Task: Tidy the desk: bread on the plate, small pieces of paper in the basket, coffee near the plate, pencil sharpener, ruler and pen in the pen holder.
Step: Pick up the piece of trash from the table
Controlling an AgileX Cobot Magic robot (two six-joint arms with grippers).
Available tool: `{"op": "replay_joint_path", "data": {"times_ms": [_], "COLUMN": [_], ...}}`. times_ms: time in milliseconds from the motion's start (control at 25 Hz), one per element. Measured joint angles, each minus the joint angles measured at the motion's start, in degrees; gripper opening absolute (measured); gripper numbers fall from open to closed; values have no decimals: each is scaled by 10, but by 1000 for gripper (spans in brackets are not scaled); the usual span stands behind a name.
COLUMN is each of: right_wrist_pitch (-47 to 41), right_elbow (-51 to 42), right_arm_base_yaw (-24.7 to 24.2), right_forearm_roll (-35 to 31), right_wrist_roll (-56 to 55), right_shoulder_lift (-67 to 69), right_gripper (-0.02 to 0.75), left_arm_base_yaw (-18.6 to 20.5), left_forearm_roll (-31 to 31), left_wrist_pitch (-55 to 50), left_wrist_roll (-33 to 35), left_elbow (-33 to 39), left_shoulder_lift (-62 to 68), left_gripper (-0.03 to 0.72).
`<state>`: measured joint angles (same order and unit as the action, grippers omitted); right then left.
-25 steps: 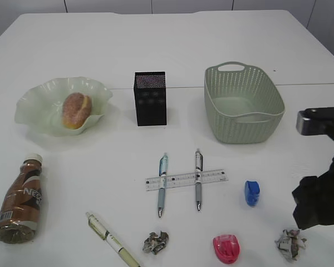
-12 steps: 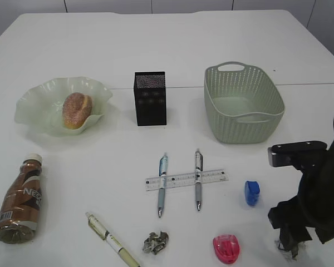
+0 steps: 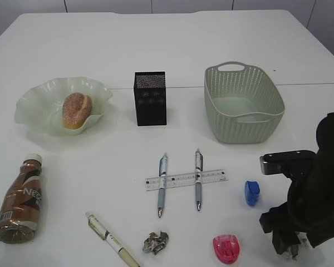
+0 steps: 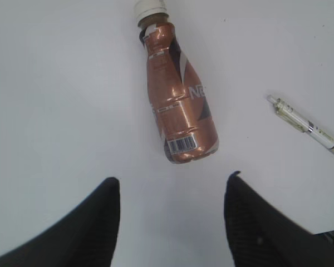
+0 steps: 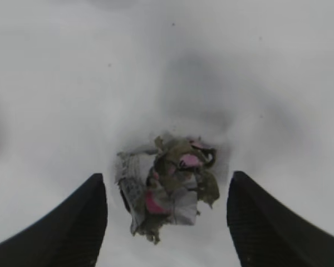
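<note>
The crumpled piece of paper [image 5: 168,186] will squeeze down into a narrower heap when the robot pinches and raises it, because loose flaps [image 5: 134,186] spread outward.
My right gripper [image 5: 167,177] is open and low over a crumpled piece of paper [image 5: 167,186], one finger on each side, not touching. In the exterior view the arm [image 3: 309,194] hides most of that paper. A second paper ball [image 3: 155,242] lies front centre. My left gripper [image 4: 171,179] is open above the lying coffee bottle [image 4: 175,105], out of the exterior view. The bread [image 3: 76,109] rests in the plate [image 3: 30,108]. The ruler [image 3: 181,179] lies under two pens [image 3: 162,183]. A blue sharpener [image 3: 251,192] and a pink one [image 3: 226,248] lie nearby.
The black pen holder [image 3: 150,98] stands behind the pens, and the green basket [image 3: 211,72] sits to its right at the back. A third pen [image 3: 112,240] lies slanted at the front, right of the coffee [image 3: 19,200].
The right arm has swung left and down from the right edge over the front-right paper ball, now covering it in the exterior view. Nothing else has moved.
</note>
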<state>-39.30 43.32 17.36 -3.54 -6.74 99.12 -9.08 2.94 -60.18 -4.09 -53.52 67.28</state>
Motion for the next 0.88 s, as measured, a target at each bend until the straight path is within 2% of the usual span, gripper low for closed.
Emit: {"op": "replay_joint_path", "data": {"times_ms": [240,480,720,880], "right_wrist_pitch": [18,21,16,11], "right_elbow": [0,0,0,0], "right_arm_base_yaw": [0,0,0,0], "right_forearm_roll": [-3,-4,-4,-4], "right_wrist_roll": [0,-1,-1,-1], "right_shoulder_lift": [5,5,5,5], "right_gripper": [489,392,365,254], "left_arm_base_yaw": [0,0,0,0], "left_forearm_roll": [0,1,4,11], "left_wrist_pitch": [1,3,9,12], "left_wrist_roll": [0,0,0,0], "left_elbow": [0,0,0,0], "left_shoulder_lift": [0,0,0,0], "left_gripper": [433,433,433,433]}}
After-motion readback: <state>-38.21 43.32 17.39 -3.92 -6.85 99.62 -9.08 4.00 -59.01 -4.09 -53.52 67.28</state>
